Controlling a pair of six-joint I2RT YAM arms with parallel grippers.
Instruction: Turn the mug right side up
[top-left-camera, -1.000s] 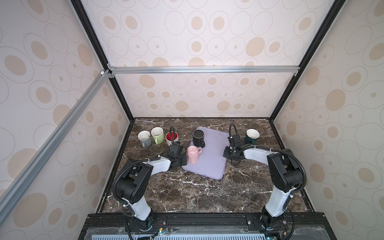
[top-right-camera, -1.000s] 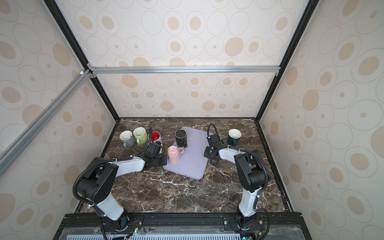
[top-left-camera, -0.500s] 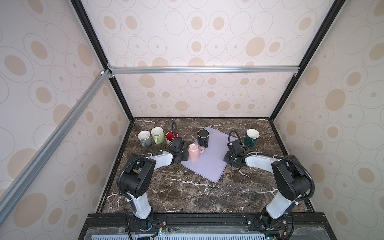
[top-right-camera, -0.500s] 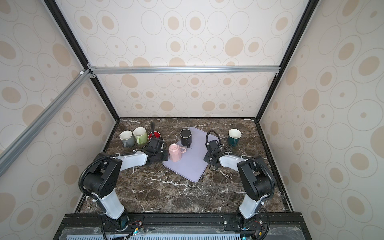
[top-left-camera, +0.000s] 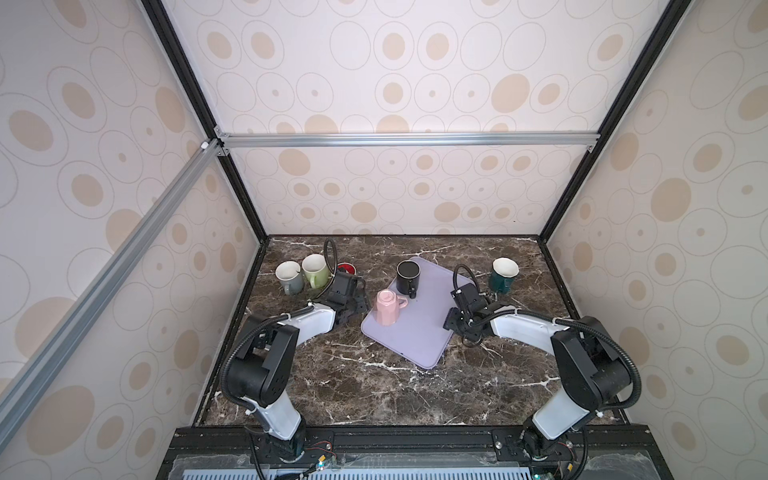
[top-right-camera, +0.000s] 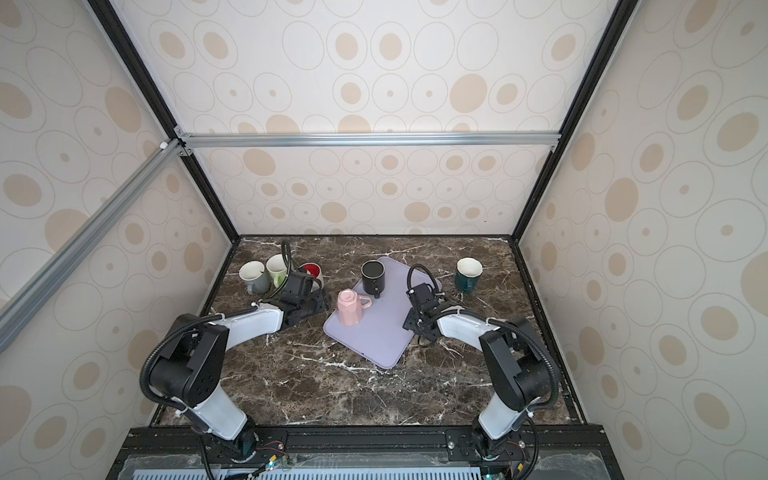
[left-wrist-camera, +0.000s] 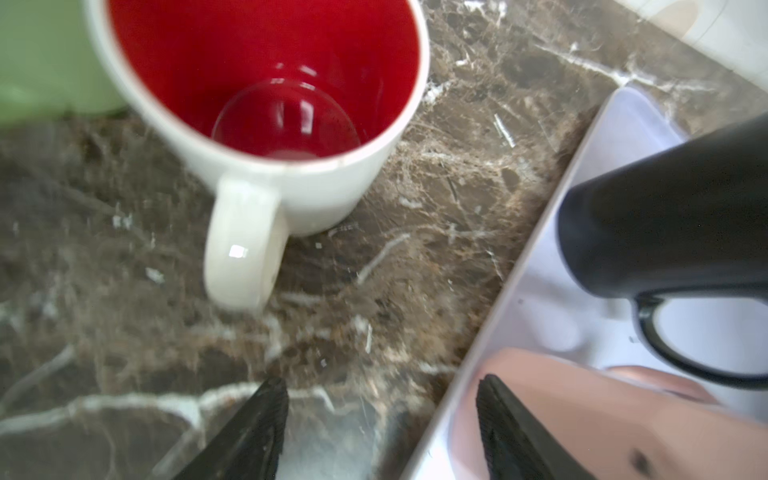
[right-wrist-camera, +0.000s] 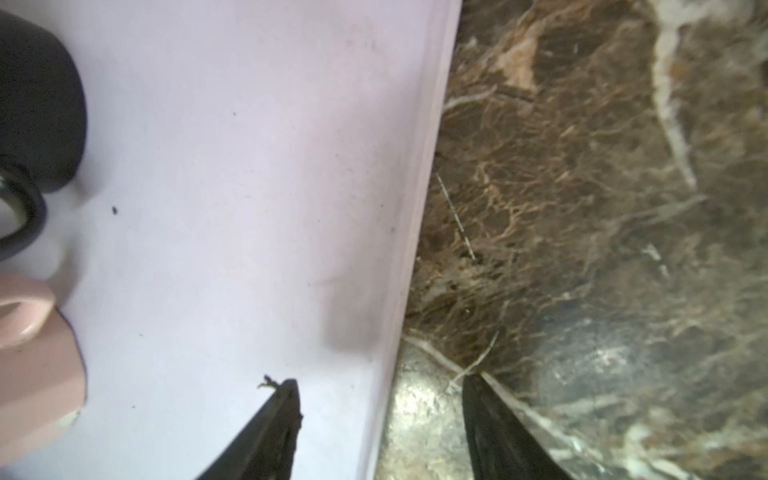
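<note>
The pink mug is crowding the tray's edge under my left gripper's finger. Next, my left gripper moves back and pushes the tray from its corner (top-left-camera: 365, 325) nearest the mug.
The pink mug (top-left-camera: 387, 309) (top-right-camera: 349, 307) stands upside down, base up, on the left part of the lavender tray (top-left-camera: 415, 340) (top-right-camera: 374, 336), its handle pointing right. My left gripper (top-left-camera: 359, 305) (top-right-camera: 318, 303) (left-wrist-camera: 382, 415) is open just left of it, at the tray's left edge. One of its fingers lies in front of the pink mug (left-wrist-camera: 602, 415) in the left wrist view. My right gripper (top-left-camera: 455, 309) (top-right-camera: 415, 309) (right-wrist-camera: 382, 399) is open and straddles the tray's right edge, holding nothing. In the right wrist view the pink mug (right-wrist-camera: 33, 374) is far off to the side.
An upright black mug (top-left-camera: 408, 276) (left-wrist-camera: 665, 208) (right-wrist-camera: 37, 104) stands at the back of the tray. Grey (top-left-camera: 288, 277), green (top-left-camera: 315, 270) and red-lined white (top-left-camera: 347, 269) (left-wrist-camera: 266, 83) mugs stand at the back left. A dark green mug (top-left-camera: 503, 274) stands at the back right. Enclosure walls close in three sides.
Both grippers have gone from shut to open. Over the last second the tray turned and slid a little toward the front with both mugs on it.
</note>
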